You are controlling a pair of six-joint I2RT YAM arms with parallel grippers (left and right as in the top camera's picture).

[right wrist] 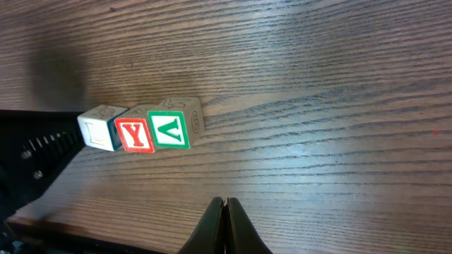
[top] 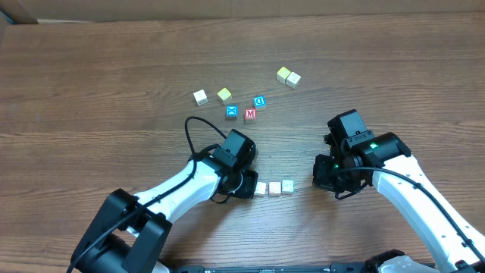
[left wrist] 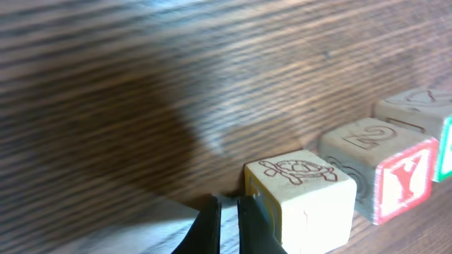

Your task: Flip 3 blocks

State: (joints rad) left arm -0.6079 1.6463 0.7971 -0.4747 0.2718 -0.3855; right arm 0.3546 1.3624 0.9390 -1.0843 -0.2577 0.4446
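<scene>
The pale block (right wrist: 101, 127) sits a little crooked beside the Y block. Next, my left gripper backs away from the pale block's side and pushes its front side (left wrist: 315, 223) flush with the row.
Three blocks stand in a touching row on the wooden table: a pale block (top: 261, 189), a block with a red Y face (top: 274, 187) and a block with a green V face (top: 288, 186). In the left wrist view, the pale block (left wrist: 304, 194) shows an engraved turtle on top, with the Y block (left wrist: 381, 169) and the V block (left wrist: 424, 109) behind it. My left gripper (left wrist: 226, 206) is shut on nothing, its tips against the pale block's left side. My right gripper (right wrist: 224, 204) is shut and empty, away from the V block (right wrist: 169, 129), the Y block (right wrist: 134, 134) and the pale block (right wrist: 99, 127).
Farther back on the table (top: 91, 91) lie other cubes: a white cube (top: 200, 96), a yellow-green cube (top: 224, 94), a blue X cube (top: 232, 111), a red M cube (top: 250, 114), a blue D cube (top: 259, 101) and a pale pair (top: 288, 76).
</scene>
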